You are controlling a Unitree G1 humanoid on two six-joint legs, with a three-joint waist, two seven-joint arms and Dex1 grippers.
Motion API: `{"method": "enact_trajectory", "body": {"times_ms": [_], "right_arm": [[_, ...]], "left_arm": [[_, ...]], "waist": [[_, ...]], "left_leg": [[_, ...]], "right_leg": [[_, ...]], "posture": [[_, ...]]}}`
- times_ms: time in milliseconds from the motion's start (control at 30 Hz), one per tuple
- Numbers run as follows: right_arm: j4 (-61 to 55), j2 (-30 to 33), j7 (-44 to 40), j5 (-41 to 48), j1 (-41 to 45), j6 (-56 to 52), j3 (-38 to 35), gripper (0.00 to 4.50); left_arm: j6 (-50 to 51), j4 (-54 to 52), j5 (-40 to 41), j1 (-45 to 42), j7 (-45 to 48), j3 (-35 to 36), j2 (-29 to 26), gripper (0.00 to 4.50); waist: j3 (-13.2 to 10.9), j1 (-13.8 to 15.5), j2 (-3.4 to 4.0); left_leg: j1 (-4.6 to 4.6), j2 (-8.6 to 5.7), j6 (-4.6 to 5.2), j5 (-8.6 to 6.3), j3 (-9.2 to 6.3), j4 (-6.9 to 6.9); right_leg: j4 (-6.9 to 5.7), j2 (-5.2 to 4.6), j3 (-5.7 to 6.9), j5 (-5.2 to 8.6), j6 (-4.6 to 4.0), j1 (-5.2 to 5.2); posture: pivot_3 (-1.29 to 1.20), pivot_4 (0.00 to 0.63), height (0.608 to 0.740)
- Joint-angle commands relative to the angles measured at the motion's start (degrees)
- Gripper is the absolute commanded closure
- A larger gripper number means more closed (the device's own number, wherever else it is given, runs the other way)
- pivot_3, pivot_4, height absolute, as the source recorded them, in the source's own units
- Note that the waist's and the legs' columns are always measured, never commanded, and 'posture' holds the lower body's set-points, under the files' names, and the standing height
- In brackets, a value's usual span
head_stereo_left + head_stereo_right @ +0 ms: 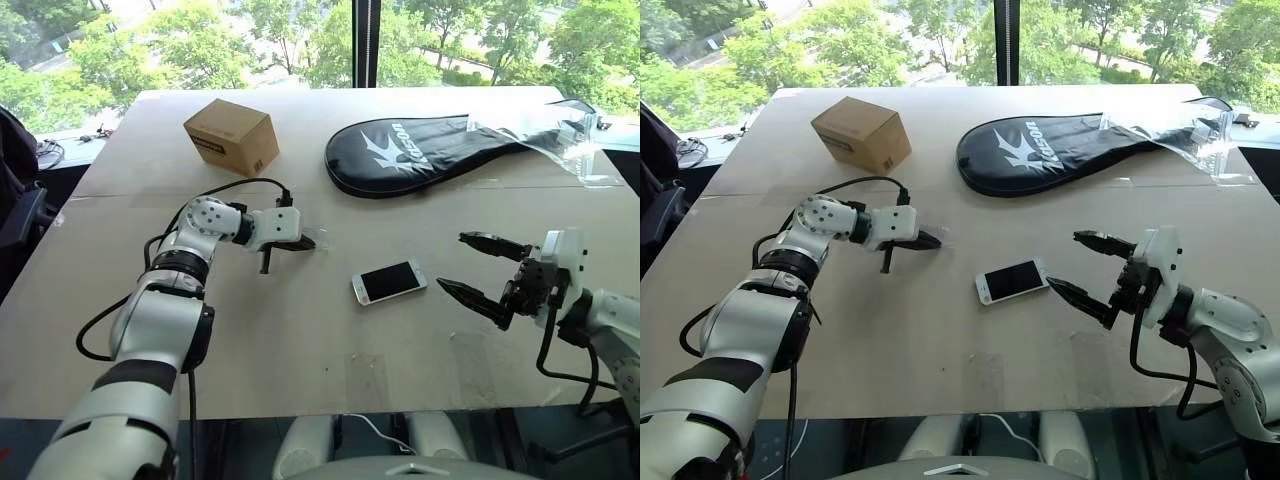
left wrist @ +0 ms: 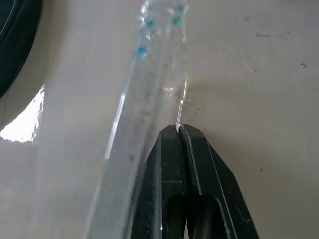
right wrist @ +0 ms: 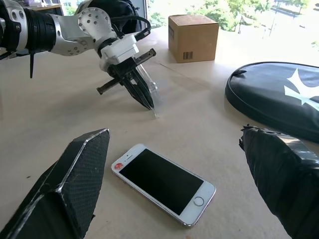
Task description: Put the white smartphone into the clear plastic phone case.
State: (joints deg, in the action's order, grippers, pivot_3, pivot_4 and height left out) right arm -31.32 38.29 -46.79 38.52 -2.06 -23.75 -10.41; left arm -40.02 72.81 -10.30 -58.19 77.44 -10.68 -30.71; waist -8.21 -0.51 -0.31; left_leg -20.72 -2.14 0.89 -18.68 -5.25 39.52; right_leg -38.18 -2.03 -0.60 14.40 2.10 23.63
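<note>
The clear plastic phone case [image 3: 151, 89] is standing at a tilt on its edge. Next, my left gripper turns the case flat and sets it down next to the white smartphone first.
The white smartphone [image 1: 389, 282] lies flat, black screen up, near the middle of the table. To its left, my left gripper [image 1: 305, 242] is shut on the rim of the clear plastic phone case [image 3: 149, 92], which stands tilted on its edge on the tabletop. In the left wrist view the black fingers [image 2: 169, 164] pinch a thin glinting strip of the case [image 2: 144, 99]. My right gripper [image 1: 451, 261] hovers just right of the phone, open wide, with nothing between its fingers [image 3: 75, 174].
A brown cardboard box [image 1: 232, 137] stands at the back left. A black racket cover [image 1: 420, 152] lies at the back right, with a crinkled clear plastic bag [image 1: 545, 135] over its handle end. The table's front edge [image 1: 330, 405] runs well below the phone.
</note>
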Motion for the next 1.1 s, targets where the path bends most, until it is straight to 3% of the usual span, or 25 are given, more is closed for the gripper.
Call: {"method": "enact_trajectory", "body": {"times_ms": [33,233,267,400,600,833,1100], "right_arm": [[-0.92,-0.02,-0.10,0.12,0.31,0.74,-0.64,0.00],[-0.07,-0.23,-0.53,-0.30,1.06,1.39,-0.41,0.00],[0.07,-0.30,-0.61,-0.51,1.12,1.60,-0.26,0.00],[0.22,-0.52,-0.78,-0.97,1.02,2.01,0.05,0.00],[0.56,-0.67,-1.25,-1.20,0.81,2.26,-0.03,0.00],[1.16,-0.69,-1.59,-1.45,1.01,2.57,0.07,0.00],[0.71,-0.55,-1.63,-1.34,0.45,2.45,-0.39,0.00]], "left_arm": [[1.67,-1.27,3.01,-0.17,3.47,2.04,0.56,4.46],[1.54,-1.81,1.71,-1.96,0.73,1.76,0.01,4.46],[2.72,-1.51,1.42,-2.48,0.14,1.63,-0.19,4.23],[5.03,-1.30,1.14,-2.67,2.43,1.28,-1.05,2.95],[0.08,-1.27,-1.72,-1.57,-1.08,-0.28,-3.07,0.04],[3.36,0.39,-4.43,-2.27,-6.46,-1.77,-3.50,0.04],[16.11,2.55,-4.75,-2.83,-8.63,-1.81,-2.66,3.26]], "waist": [[-0.01,-0.25,-0.01],[-0.04,-0.59,-0.06],[-0.04,-0.52,-0.07],[-0.07,-0.48,-0.11],[-0.08,-0.50,-0.13],[-0.06,-0.41,-0.13],[-0.05,-0.57,-0.13]], "left_leg": [[-0.01,0.00,0.00,0.00,0.00,0.00],[0.02,0.04,0.00,0.00,0.03,-0.02],[0.02,0.04,0.00,0.00,0.03,-0.02],[0.01,0.04,0.00,0.00,0.03,-0.02],[0.01,0.04,0.00,0.00,0.04,-0.03],[0.13,0.04,-0.01,0.00,0.08,-0.03],[1.03,0.09,0.26,-0.15,0.29,-0.08]], "right_leg": [[0.00,0.00,0.00,0.00,0.00,0.00],[-0.01,0.03,-0.04,0.00,0.00,0.02],[-0.01,0.03,-0.04,0.00,0.00,0.02],[-0.01,0.03,-0.03,0.00,0.00,0.02],[-0.01,0.02,-0.05,0.00,0.00,0.04],[-0.14,0.02,-0.10,0.00,0.00,0.01],[-0.58,0.15,-0.38,0.04,0.01,-0.58]], "posture": [[0.00,0.150,0.740],[0.00,0.150,0.740],[0.00,0.150,0.740],[0.00,0.150,0.740],[0.00,0.150,0.740],[0.00,0.150,0.740],[0.00,0.150,0.740]]}}
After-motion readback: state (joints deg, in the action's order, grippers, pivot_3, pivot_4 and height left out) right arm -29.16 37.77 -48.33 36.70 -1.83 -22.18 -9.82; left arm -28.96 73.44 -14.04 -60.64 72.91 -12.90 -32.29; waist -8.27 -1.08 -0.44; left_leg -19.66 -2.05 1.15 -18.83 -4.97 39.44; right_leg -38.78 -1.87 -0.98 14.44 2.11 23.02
